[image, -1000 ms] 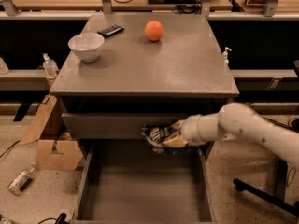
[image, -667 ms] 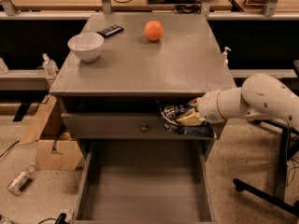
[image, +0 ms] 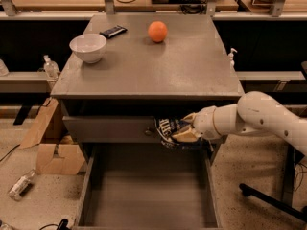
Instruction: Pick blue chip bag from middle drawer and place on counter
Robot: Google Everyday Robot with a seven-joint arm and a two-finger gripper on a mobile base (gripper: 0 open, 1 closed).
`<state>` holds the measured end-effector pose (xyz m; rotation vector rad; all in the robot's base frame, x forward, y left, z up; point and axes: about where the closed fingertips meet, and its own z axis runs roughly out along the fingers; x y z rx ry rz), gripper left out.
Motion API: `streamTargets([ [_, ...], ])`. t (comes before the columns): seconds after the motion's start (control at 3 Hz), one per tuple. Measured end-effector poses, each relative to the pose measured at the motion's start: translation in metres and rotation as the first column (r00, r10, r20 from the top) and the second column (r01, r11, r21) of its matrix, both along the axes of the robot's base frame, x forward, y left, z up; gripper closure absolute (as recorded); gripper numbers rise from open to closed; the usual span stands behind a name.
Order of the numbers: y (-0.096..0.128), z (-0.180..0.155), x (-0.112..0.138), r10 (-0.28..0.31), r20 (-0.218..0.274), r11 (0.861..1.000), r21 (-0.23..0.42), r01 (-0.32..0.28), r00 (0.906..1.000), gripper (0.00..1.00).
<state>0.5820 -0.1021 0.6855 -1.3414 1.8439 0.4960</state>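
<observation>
The blue chip bag is hanging lower than the counter's front edge [image: 174,97], so next I raise it clear above that edge with my gripper before I move in over the open counter [image: 197,67] near the orange.
The blue chip bag [image: 168,128] is crinkled dark blue with white lettering, held in the air in front of the cabinet, just below the counter's front edge. My gripper [image: 184,131] is shut on its right side, the white arm reaching in from the right. The middle drawer [image: 148,190] is pulled wide open below the bag, its grey floor bare. The counter [image: 158,66] is the grey cabinet top above.
On the counter stand a white bowl [image: 88,47], an orange [image: 157,31] and a flat black wrapper [image: 113,31]. A grey drawer front with a small knob [image: 110,128] sits behind the bag. Cardboard [image: 48,143] and a bottle [image: 20,184] lie on the floor at left.
The gripper with the bag rose from the drawer's back, swung right near the counter edge, and now sits slightly lower and more central in front of the upper drawer front.
</observation>
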Motion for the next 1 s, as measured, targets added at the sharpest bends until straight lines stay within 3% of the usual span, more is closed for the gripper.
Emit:
streamTargets([
  [0.33,0.027,-0.004,-0.048,0.032,-0.023,0.999,-0.002,-0.032,0.9992,1.00],
  [0.67,0.024,0.045,-0.069,0.005,0.006,0.995,-0.098,-0.005,1.0000,1.00],
  [1.0,0.004,0.097,-0.053,-0.043,0.041,0.986,-0.160,0.049,0.9982,1.00],
])
